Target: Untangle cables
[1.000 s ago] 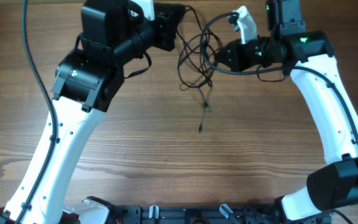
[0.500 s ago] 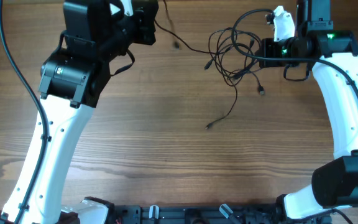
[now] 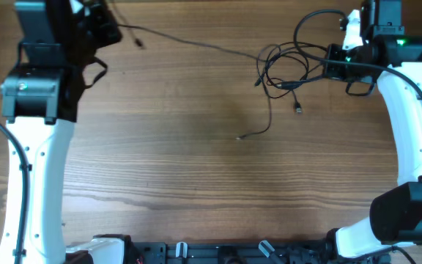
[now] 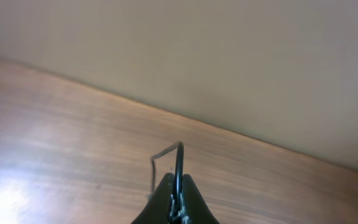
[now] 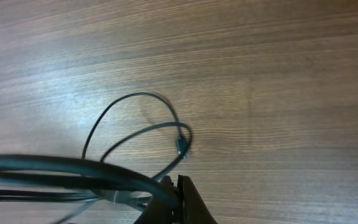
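I should bring the loops point(image 3: 268, 72) inward with my right gripper for my left gripper to take, since the cable stretches straight from my left gripper into bunched loops point(image 3: 290, 67).
A tangle of thin black cables point(image 3: 288, 64) hangs at the far right of the table, held by my right gripper point(image 3: 333, 62), which is shut on them. One thin cable point(image 3: 196, 42) stretches taut from the tangle leftward to my left gripper point(image 3: 112, 28), which is shut on it at the far left. A loose plug end point(image 3: 242, 136) lies on the wood; another plug point(image 3: 298, 110) dangles below the tangle. In the left wrist view the jaws point(image 4: 178, 186) pinch the cable point(image 4: 179, 158). In the right wrist view the jaws point(image 5: 178, 196) clamp cable loops point(image 5: 135, 134).
The wooden table point(image 3: 196, 161) runs under both arms. A pale wall point(image 4: 229, 56) stands beyond the table's far edge. The thick black arm cable point(image 3: 321, 16) loops near the right wrist.
Both arms have pulled apart: the left gripper moved far left, the right one further right. One cable is drawn out straight between them and the tangle shifted right.
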